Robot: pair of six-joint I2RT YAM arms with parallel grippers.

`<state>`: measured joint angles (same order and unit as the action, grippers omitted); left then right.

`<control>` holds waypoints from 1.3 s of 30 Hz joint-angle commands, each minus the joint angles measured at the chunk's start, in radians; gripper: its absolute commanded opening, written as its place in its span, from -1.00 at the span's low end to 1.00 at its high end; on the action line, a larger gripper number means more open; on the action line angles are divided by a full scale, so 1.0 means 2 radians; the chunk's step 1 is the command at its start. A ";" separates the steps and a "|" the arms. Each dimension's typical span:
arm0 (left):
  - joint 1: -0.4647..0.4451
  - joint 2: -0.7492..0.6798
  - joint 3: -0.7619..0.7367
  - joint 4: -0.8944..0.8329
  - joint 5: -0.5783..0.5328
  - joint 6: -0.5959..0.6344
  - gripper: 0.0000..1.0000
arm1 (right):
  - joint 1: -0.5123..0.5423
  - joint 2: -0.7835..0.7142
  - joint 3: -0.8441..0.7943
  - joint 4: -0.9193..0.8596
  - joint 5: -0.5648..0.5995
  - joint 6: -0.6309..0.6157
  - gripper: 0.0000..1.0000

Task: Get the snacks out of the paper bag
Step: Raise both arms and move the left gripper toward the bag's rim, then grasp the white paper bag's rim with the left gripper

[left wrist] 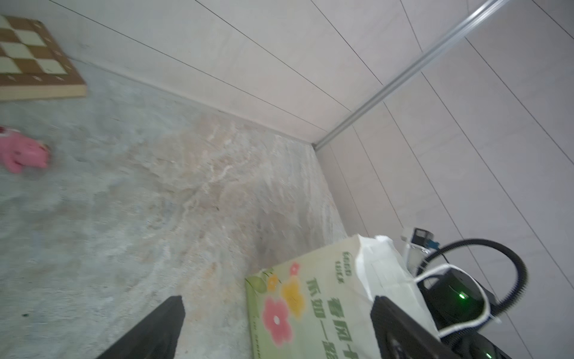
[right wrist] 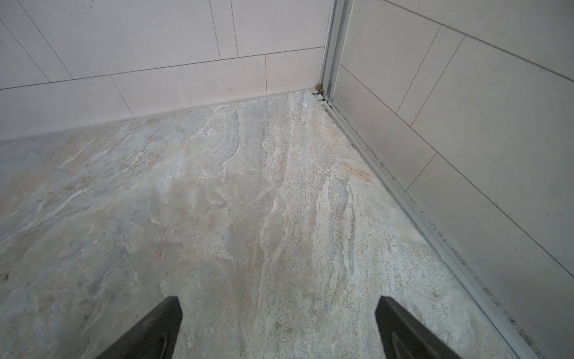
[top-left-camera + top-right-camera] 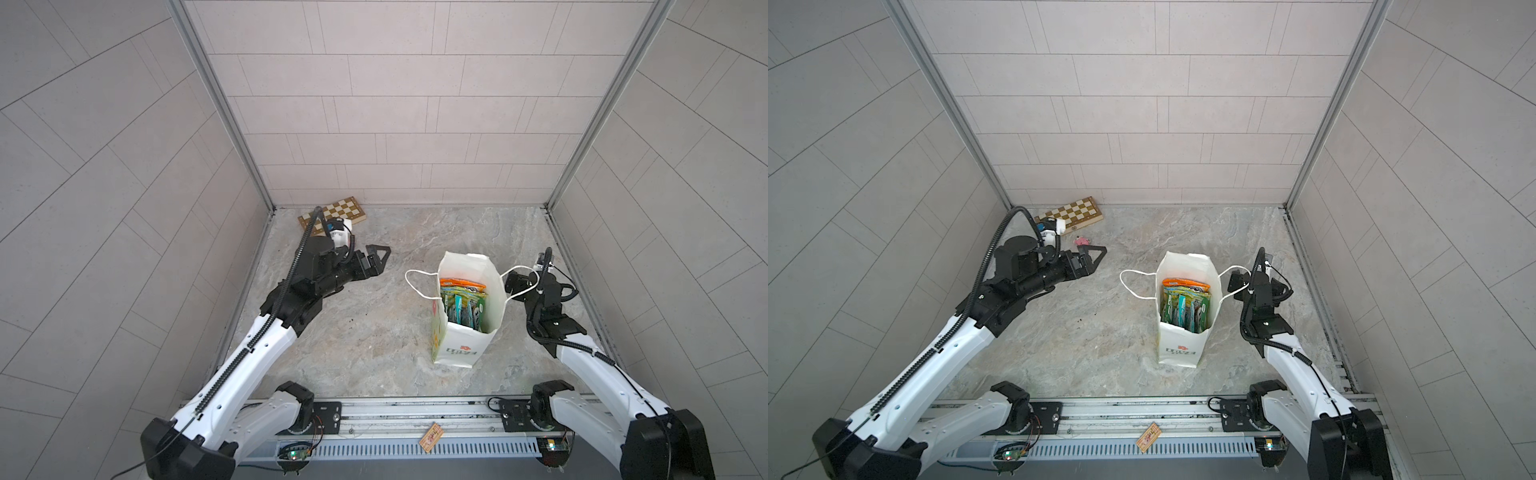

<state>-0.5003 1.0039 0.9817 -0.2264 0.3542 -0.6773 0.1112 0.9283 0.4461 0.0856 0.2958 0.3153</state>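
The snacks (image 3: 463, 304) sit packed deep below the bag's rim, so I expect the white paper bag (image 3: 457, 345) to turn with them still inside when I pull its flowered side.
The white paper bag (image 3: 461, 353) (image 3: 1179, 349) stands upright right of the table's middle, its mouth open. Several glossy snacks (image 3: 463, 301) (image 3: 1185, 305), green, teal and orange, stand packed inside it. My left gripper (image 3: 384, 255) (image 3: 1098, 253) hovers open and empty well to the left of the bag. In the left wrist view the bag's flowered side (image 1: 326, 298) shows beyond that gripper (image 1: 276, 306). My right gripper (image 3: 540, 279) (image 3: 1261, 282) is open just right of the bag. The bag's right cord handle (image 3: 524, 272) crosses it. Only bare table shows between its fingers (image 2: 278, 306).
A folded chessboard (image 3: 332, 214) (image 3: 1071, 214) (image 1: 31, 59) lies at the back left corner. A small pink pig toy (image 3: 1082, 240) (image 1: 23, 152) lies beside it, near the left gripper. Tiled walls close in three sides. A small wooden tag (image 3: 431, 436) rests on the front rail.
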 commanded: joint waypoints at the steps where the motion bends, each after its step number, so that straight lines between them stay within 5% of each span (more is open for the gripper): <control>1: -0.039 -0.006 0.010 0.019 -0.002 -0.041 0.85 | 0.001 -0.011 -0.005 -0.031 -0.022 0.018 0.99; 16: -0.140 0.062 0.010 0.109 -0.072 -0.110 0.48 | 0.002 -0.002 -0.006 -0.032 -0.045 0.027 0.99; 28: -0.161 0.106 0.024 0.114 -0.086 -0.130 0.17 | 0.001 0.000 -0.008 -0.033 -0.046 0.025 0.98; 35: -0.161 0.113 0.029 0.129 -0.084 -0.122 -0.91 | 0.002 -0.003 -0.009 -0.040 -0.068 0.033 0.97; 39: -0.161 0.111 0.034 0.119 -0.086 -0.110 -1.00 | 0.002 -0.010 -0.010 -0.051 -0.081 0.042 0.96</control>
<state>-0.8185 1.2327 1.0134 -0.0032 0.1898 -0.9230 0.1112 0.9310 0.4389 0.0242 0.1574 0.3733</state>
